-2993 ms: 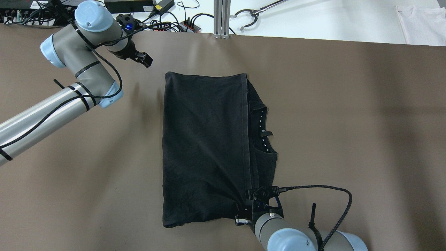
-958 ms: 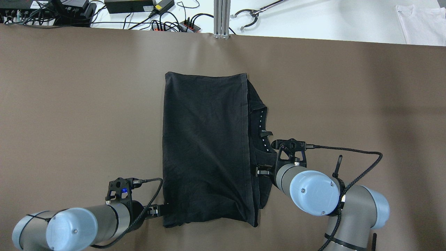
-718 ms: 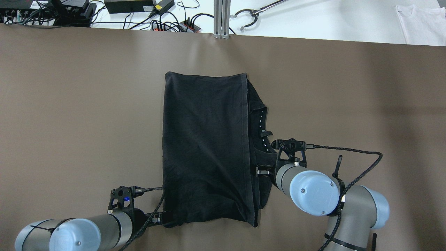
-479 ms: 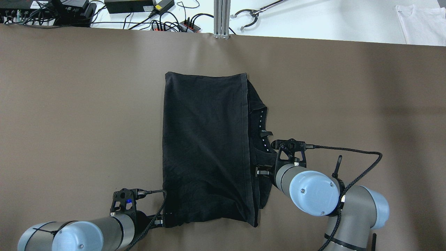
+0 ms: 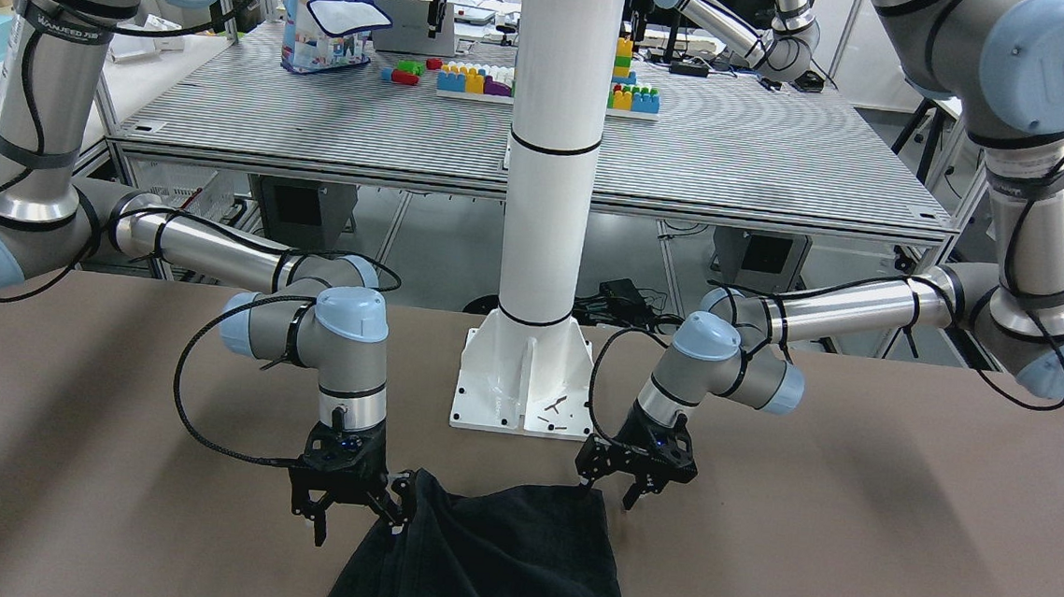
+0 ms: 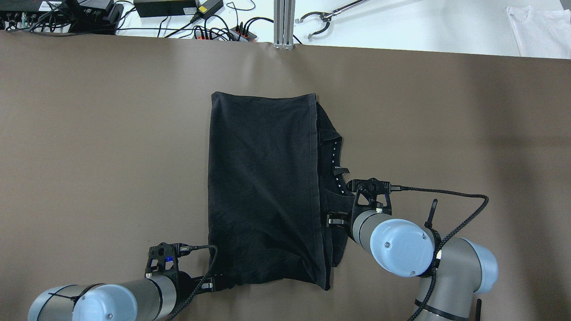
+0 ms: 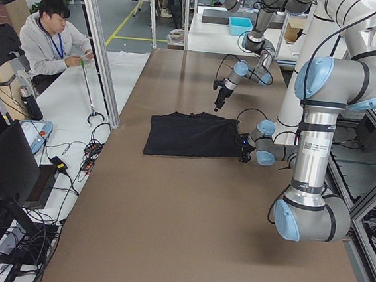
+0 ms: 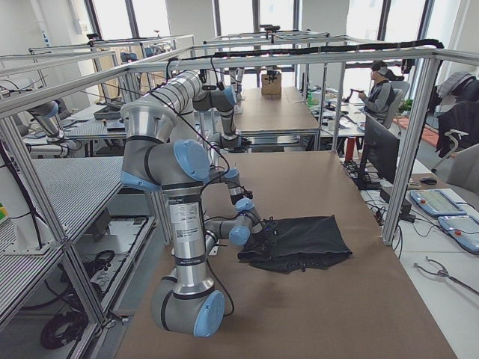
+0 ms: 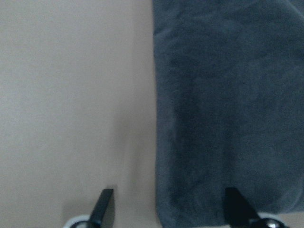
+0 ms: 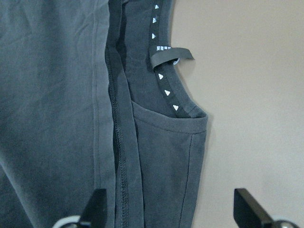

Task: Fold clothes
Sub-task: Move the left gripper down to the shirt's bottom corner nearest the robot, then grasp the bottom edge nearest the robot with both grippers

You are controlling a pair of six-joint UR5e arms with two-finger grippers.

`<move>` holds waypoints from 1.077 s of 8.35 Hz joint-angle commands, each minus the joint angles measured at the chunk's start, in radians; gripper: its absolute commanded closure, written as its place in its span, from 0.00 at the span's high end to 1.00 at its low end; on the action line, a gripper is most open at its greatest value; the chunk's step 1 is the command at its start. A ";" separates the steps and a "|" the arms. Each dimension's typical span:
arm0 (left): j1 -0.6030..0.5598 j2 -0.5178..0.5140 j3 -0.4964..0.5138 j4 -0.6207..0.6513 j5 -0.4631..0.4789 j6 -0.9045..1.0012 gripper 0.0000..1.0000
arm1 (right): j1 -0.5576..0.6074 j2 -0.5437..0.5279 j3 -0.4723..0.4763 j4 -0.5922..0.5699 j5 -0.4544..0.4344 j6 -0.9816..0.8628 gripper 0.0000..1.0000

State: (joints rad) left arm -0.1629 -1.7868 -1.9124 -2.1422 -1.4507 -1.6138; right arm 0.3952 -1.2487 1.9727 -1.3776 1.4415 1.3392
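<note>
The black garment's near edge (image 5: 486,494) is dipping in a limp wave, so I expect the black garment to fold over its own flat far part when I carry that edge across.
The black garment (image 6: 263,187) lies folded flat mid-table, hem running along its right side, with the neckline and label (image 6: 337,174) showing beyond the hem. It also shows in the front view (image 5: 494,567). My left gripper (image 6: 214,283) is open at the garment's near left corner. In the left wrist view (image 9: 168,211) its fingers straddle the cloth's edge (image 9: 228,95). My right gripper (image 6: 332,219) is open over the right side. In the right wrist view (image 10: 171,209) its fingers span the hem and the neckline piece (image 10: 164,71). Neither gripper holds anything.
The white pillar's base plate (image 5: 526,382) stands just behind the garment's near edge. An aluminium post (image 6: 284,22), cables (image 6: 223,31), a grabber tool (image 6: 319,20) and a white garment (image 6: 539,26) lie beyond the far edge. An operator (image 7: 51,34) sits at the far side.
My left arm swung from the far left down to the garment's near left corner and crept closer. My right gripper left the near right corner and moved up along the right edge.
</note>
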 commanded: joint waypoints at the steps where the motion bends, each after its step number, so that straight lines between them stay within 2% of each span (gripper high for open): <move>1: 0.000 -0.029 0.019 0.001 0.000 0.000 0.75 | -0.001 0.000 0.000 0.000 0.000 0.000 0.94; 2: 0.000 -0.039 0.027 0.001 0.000 0.000 0.62 | -0.001 0.000 0.000 0.000 0.000 0.000 0.94; 4: 0.000 -0.039 0.035 0.001 -0.002 0.000 0.53 | -0.001 0.000 0.000 0.000 0.000 0.000 0.94; 5: 0.000 -0.039 0.033 0.001 -0.003 0.000 0.45 | -0.001 0.000 0.000 0.000 0.002 0.000 0.94; 6: 0.000 -0.043 0.033 0.001 -0.005 0.000 0.29 | 0.001 0.000 0.000 0.000 0.000 -0.002 0.94; 7: 0.000 -0.046 0.033 0.001 -0.005 0.000 0.04 | 0.001 0.000 0.000 0.000 0.000 -0.002 0.94; 8: 0.000 -0.045 0.030 0.001 -0.005 0.000 0.00 | 0.001 0.000 0.000 0.000 0.002 -0.002 0.94; 9: -0.001 -0.045 0.023 -0.001 -0.008 0.002 0.00 | -0.001 0.002 0.003 0.000 0.000 0.003 0.94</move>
State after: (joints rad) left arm -0.1627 -1.8309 -1.8810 -2.1416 -1.4557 -1.6137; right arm 0.3955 -1.2486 1.9728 -1.3775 1.4426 1.3380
